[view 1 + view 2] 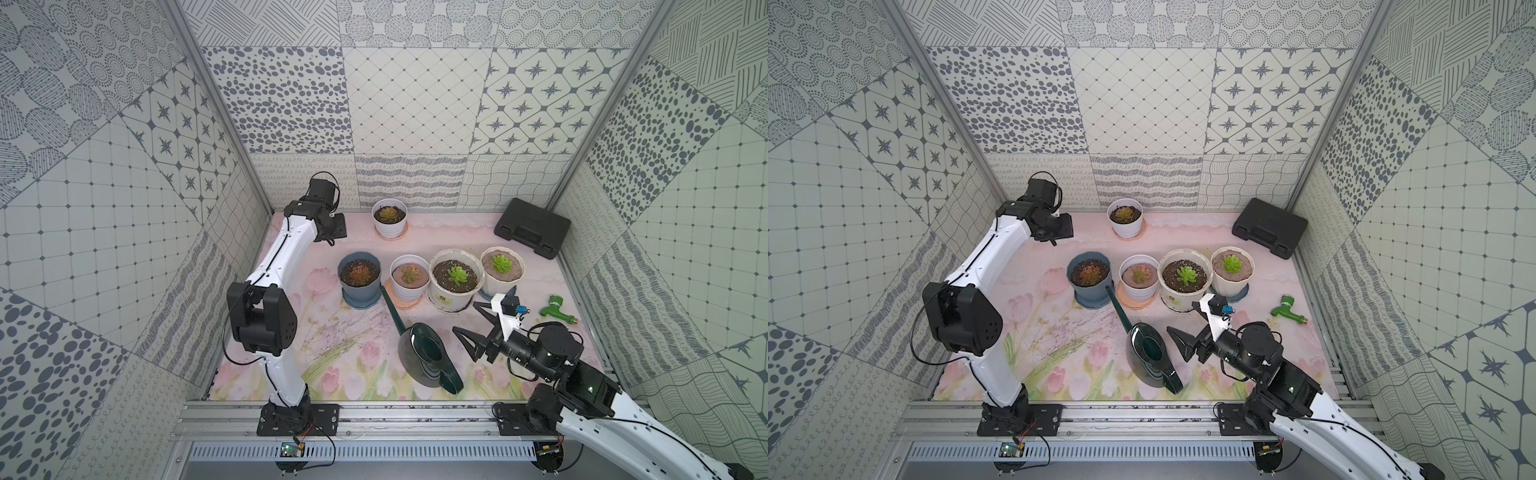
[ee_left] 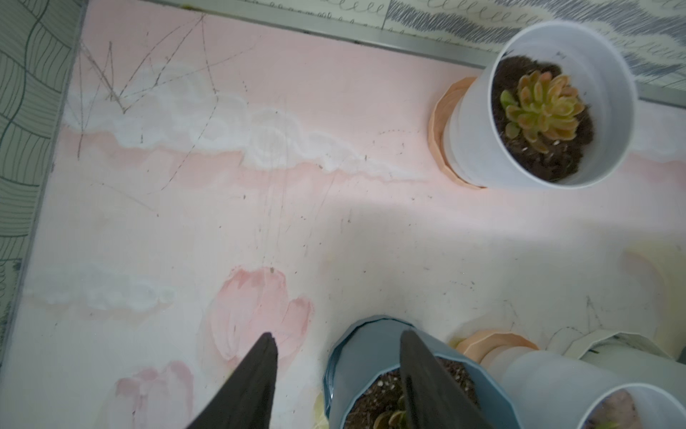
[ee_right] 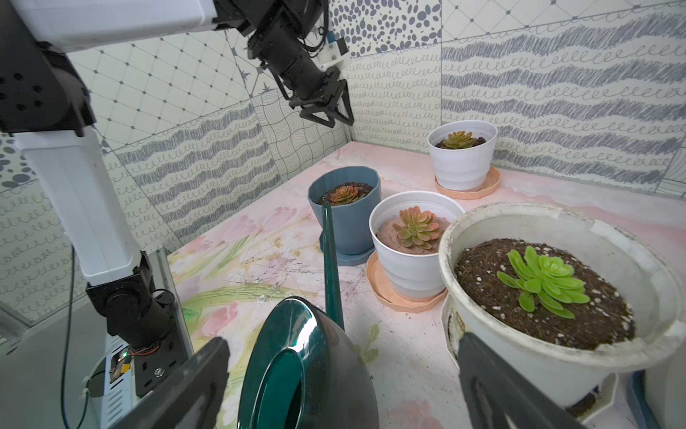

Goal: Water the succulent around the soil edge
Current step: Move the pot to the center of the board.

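Observation:
The way between my left gripper's open fingers and the back white pot's rim is free. I keep going there until the fingers are on both sides of the rim.
The succulent is a small bright green rosette in a white fluted pot, rightmost in the row of pots. Its soil edge is a ring of smooth tan soil inside the lip. A dark green watering can lies on the mat, its spout toward the blue pot. My right gripper is open just right of the can, which sits ahead between the spread fingers, untouched. My left gripper hangs open and empty high over the back left, by the blue pot.
In the row stand a cream pot with a green rosette in dark soil, a white pot with a pinkish rosette, and the blue pot. Another white pot stands at the back. A black case and green nozzle lie right.

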You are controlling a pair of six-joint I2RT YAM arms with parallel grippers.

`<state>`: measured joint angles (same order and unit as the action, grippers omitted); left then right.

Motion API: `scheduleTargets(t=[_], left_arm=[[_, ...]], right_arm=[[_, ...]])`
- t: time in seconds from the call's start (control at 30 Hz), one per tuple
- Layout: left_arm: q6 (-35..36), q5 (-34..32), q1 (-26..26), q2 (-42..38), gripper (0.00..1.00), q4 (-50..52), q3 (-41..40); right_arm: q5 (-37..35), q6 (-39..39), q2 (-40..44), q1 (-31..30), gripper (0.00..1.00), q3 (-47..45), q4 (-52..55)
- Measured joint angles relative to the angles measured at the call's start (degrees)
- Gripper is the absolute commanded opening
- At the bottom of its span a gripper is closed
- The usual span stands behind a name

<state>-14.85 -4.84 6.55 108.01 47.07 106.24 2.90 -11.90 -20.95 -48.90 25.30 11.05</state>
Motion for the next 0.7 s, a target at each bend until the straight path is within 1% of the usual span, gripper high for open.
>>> scheduleTargets(t=[0.1, 0.23, 0.37, 0.53, 0.7], left_arm=[[-0.02, 2.62, -0.07, 4.37, 0.56, -2.12, 4.68], [-0.44, 6.6, -0.24, 13.38, 0.54, -3.69, 14.93], [-1.4, 10.51, -0.22, 21.22, 0.54, -5.16, 23.02], [-1.97, 13.97, 0.42, 27.56, 0.53, -6.21, 28.52], [-2.14, 15.8, 1.44, 31.17, 0.53, -7.26, 31.39]], right_arm=[[0.7, 0.17, 1.03, 0.0, 0.98, -0.35, -1.05], [0.48, 0.5, 0.94, 0.0, 0.98, -0.39, -1.46], [0.0, 0.94, -0.68, 0.0, 0.98, -0.39, -1.51], [-0.66, 1.4, -3.19, 0.0, 0.98, -0.39, -1.42], [-1.01, 1.77, -4.0, 0.0, 0.98, -0.39, -1.44]])
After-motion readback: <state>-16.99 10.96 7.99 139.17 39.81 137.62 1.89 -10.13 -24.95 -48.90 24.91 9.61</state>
